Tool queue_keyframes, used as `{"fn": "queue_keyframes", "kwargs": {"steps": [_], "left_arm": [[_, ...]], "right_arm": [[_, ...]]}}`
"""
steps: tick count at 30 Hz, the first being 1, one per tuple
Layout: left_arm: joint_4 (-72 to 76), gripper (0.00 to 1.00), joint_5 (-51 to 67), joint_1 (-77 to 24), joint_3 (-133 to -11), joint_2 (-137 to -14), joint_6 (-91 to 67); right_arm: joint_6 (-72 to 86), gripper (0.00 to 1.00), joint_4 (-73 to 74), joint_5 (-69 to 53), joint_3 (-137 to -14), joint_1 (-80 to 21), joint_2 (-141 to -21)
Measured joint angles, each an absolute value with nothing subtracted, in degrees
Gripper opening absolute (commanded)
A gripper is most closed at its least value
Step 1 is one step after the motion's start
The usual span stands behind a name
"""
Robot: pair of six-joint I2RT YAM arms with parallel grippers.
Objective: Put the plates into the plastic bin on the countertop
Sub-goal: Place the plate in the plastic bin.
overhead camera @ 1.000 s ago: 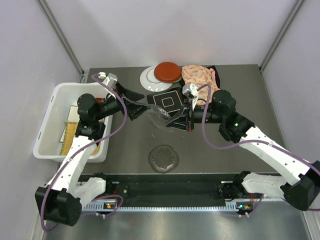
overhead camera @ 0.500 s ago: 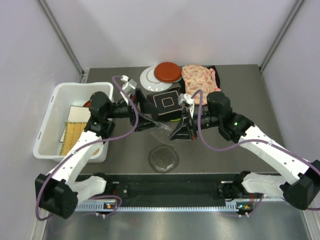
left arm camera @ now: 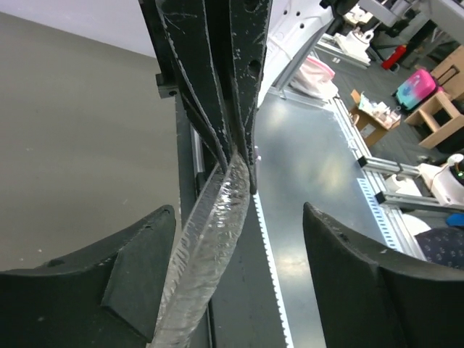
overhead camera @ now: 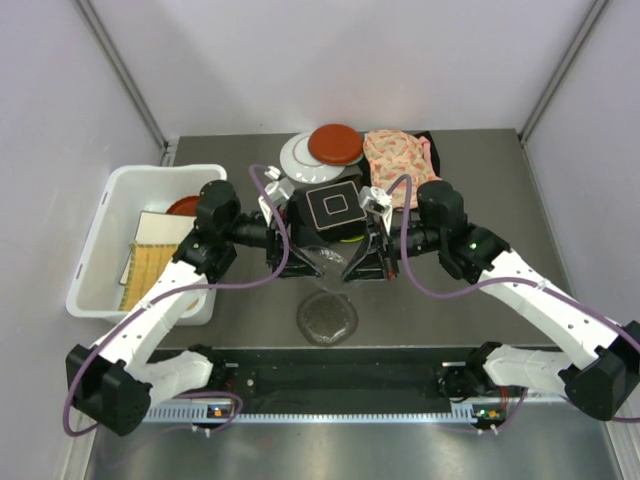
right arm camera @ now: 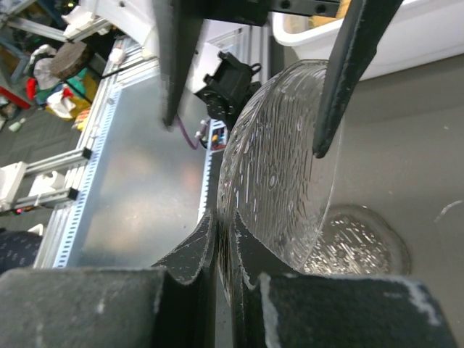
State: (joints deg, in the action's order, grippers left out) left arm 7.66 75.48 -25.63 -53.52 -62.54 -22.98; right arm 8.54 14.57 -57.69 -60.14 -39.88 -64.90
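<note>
The glass plate is in my right gripper, far from the white bin (overhead camera: 150, 245), so next my left gripper closes on the plate's free rim (right arm camera: 245, 119) and takes the plate to the bin.
My right gripper (overhead camera: 360, 258) is shut on the rim of a clear glass plate (overhead camera: 326, 258) and holds it on edge above the countertop (overhead camera: 480, 180). In the right wrist view (right arm camera: 223, 221) the plate (right arm camera: 283, 159) stands between its fingers. My left gripper (overhead camera: 288, 238) is open, its fingers on either side of the plate's opposite rim (left arm camera: 206, 254); the left wrist view shows this (left arm camera: 239, 217). A second glass plate (overhead camera: 327, 315) lies flat below. A black square plate (overhead camera: 335, 207), a red plate (overhead camera: 335, 143) and a white plate (overhead camera: 296, 156) lie behind. The white bin (overhead camera: 100, 230) stands at the left.
The bin holds a yellow woven plate (overhead camera: 140, 272) and a red plate (overhead camera: 183, 206). The pink floral fabric (overhead camera: 398, 156) and black cloth (overhead camera: 427, 140) lie at the back right. Pale walls enclose the back and sides.
My left gripper has swung right from beside the bin to the glass plate, and its open fingers now straddle the rim. My right gripper has shifted slightly to the front, still holding the plate.
</note>
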Motion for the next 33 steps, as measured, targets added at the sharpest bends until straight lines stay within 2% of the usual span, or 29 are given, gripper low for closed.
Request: {"fn": "queue_keyframes", "kwargs": {"steps": [5, 6, 8, 9, 10, 11, 14, 15, 16, 17, 19, 20, 22, 23, 28, 33], "left_arm": [[6.3, 0.43, 75.7, -26.4, -53.7, -63.5, -21.6], [6.0, 0.31, 75.7, -26.5, -53.7, -63.6, -21.4], [5.5, 0.19, 75.9, -26.8, -53.7, -63.7, -21.1], [5.5, 0.09, 76.8, -27.1, -53.7, -63.7, -21.0], [5.5, 0.02, 78.0, -27.3, -53.8, -63.7, -20.9], [5.3, 0.0, 79.1, -27.5, -53.9, -63.6, -21.0], [4.7, 0.0, 81.9, -27.9, -54.0, -63.6, -21.5], [4.7, 0.0, 82.1, -28.0, -54.0, -63.6, -21.5], [4.7, 0.0, 82.0, -28.0, -54.1, -63.6, -21.5], [4.7, 0.0, 82.0, -28.1, -54.1, -63.6, -21.5], [4.7, 0.0, 81.0, -28.3, -54.1, -63.6, -20.9], [4.6, 0.0, 80.5, -28.4, -54.1, -63.7, -20.8], [4.6, 0.0, 79.6, -28.4, -54.1, -63.7, -20.7], [4.6, 0.0, 79.3, -28.4, -54.1, -63.7, -20.6], [0.0, 0.0, 76.2, -28.4, -54.9, -63.7, -16.4], [-11.1, 0.0, 66.3, -28.4, -60.0, -65.5, -7.9]], "right_arm": [[8.8, 0.0, 14.6, -59.6, -60.1, -39.9, -65.1], [8.8, 0.0, 14.6, -59.9, -60.1, -39.9, -65.2], [8.8, 0.0, 14.6, -60.6, -60.1, -39.9, -65.5], [8.7, 0.0, 14.7, -60.7, -60.1, -39.9, -65.7], [8.6, 0.0, 14.9, -61.1, -60.1, -39.8, -65.9], [8.4, 0.0, 15.0, -61.5, -60.1, -39.8, -66.1], [6.5, 0.07, 15.1, -62.5, -60.1, -39.9, -66.3], [6.1, 0.22, 15.0, -62.5, -60.1, -39.9, -66.3], [5.9, 0.29, 15.0, -62.6, -60.1, -39.9, -66.3], [5.8, 0.44, 15.0, -62.1, -60.1, -39.9, -66.4], [6.5, 0.59, 14.9, -60.1, -60.1, -39.5, -66.6], [6.8, 0.72, 14.7, -59.2, -60.1, -39.3, -66.6], [7.0, 0.79, 14.5, -57.8, -60.1, -39.0, -66.6], [7.0, 0.88, 14.5, -57.1, -60.1, -38.9, -66.6], [6.1, 0.93, 15.1, -52.9, -60.1, -37.8, -66.5], [6.2, 0.94, 16.3, -45.3, -58.8, -32.1, -63.2]]}}
